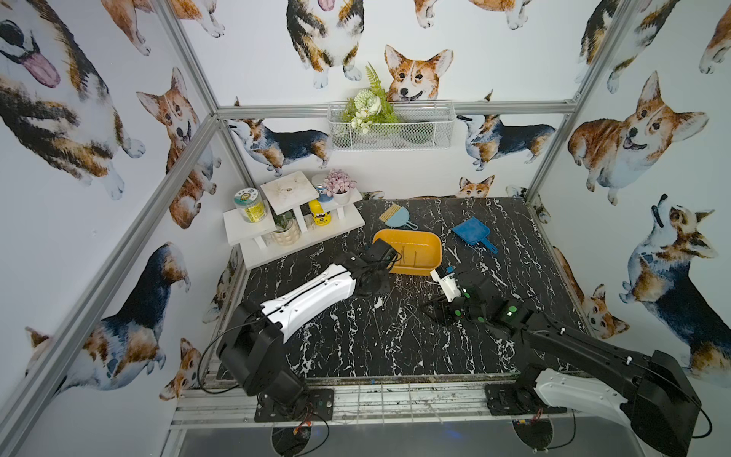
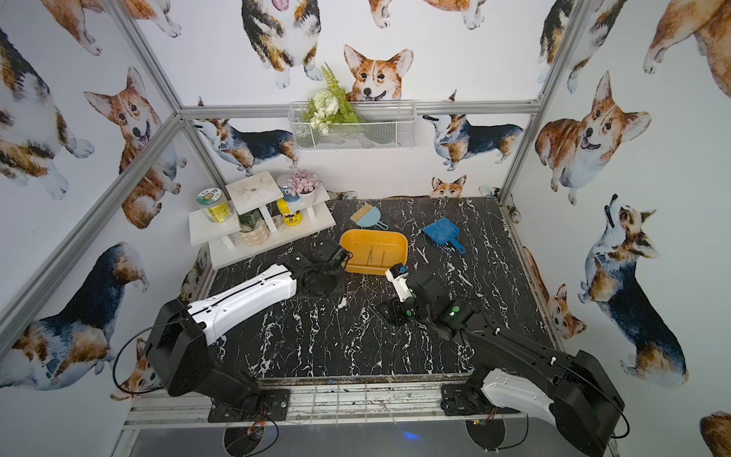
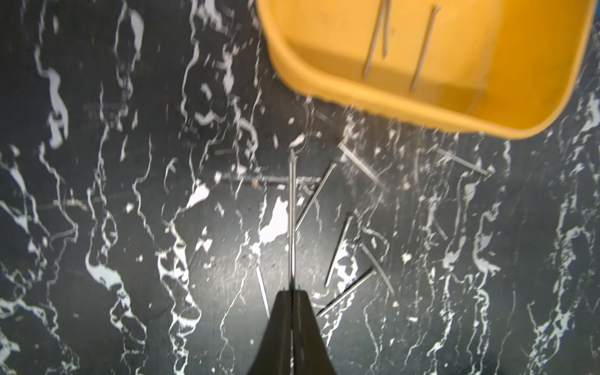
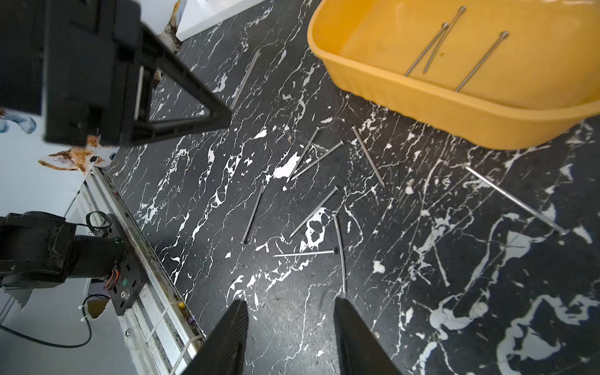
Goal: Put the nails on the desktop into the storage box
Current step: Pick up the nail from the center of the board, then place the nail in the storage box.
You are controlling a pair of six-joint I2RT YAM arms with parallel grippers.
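Note:
With the held nail (image 3: 292, 215) clear of the loose nails and the storage box open ahead, my left gripper should carry on over the box's bottom (image 1: 409, 257) and release there.
The yellow-orange storage box (image 1: 411, 270) (image 3: 389, 104) (image 4: 422, 107) stands mid-desktop with three nails (image 3: 425, 48) (image 4: 480, 61) lying in it. My left gripper (image 3: 292, 292) is shut on one nail (image 3: 292, 211), which sticks straight out past its tips; it hovers over the desktop (image 1: 395, 348) just short of the box's near-left corner. Several loose nails (image 3: 313, 198) (image 4: 316, 211) lie scattered on the black marble in front of the box. My right gripper (image 4: 291, 302) stands open above these, nothing between its fingers (image 4: 344, 311).
A white tiered shelf (image 1: 292, 221) with jars and plants fills the back left. A blue dustpan (image 1: 472, 233) and a pale blue brush set (image 1: 397, 217) lie behind the box. A wire basket (image 1: 391, 126) hangs on the back wall. A metal rail (image 4: 146, 259) edges the desktop's front.

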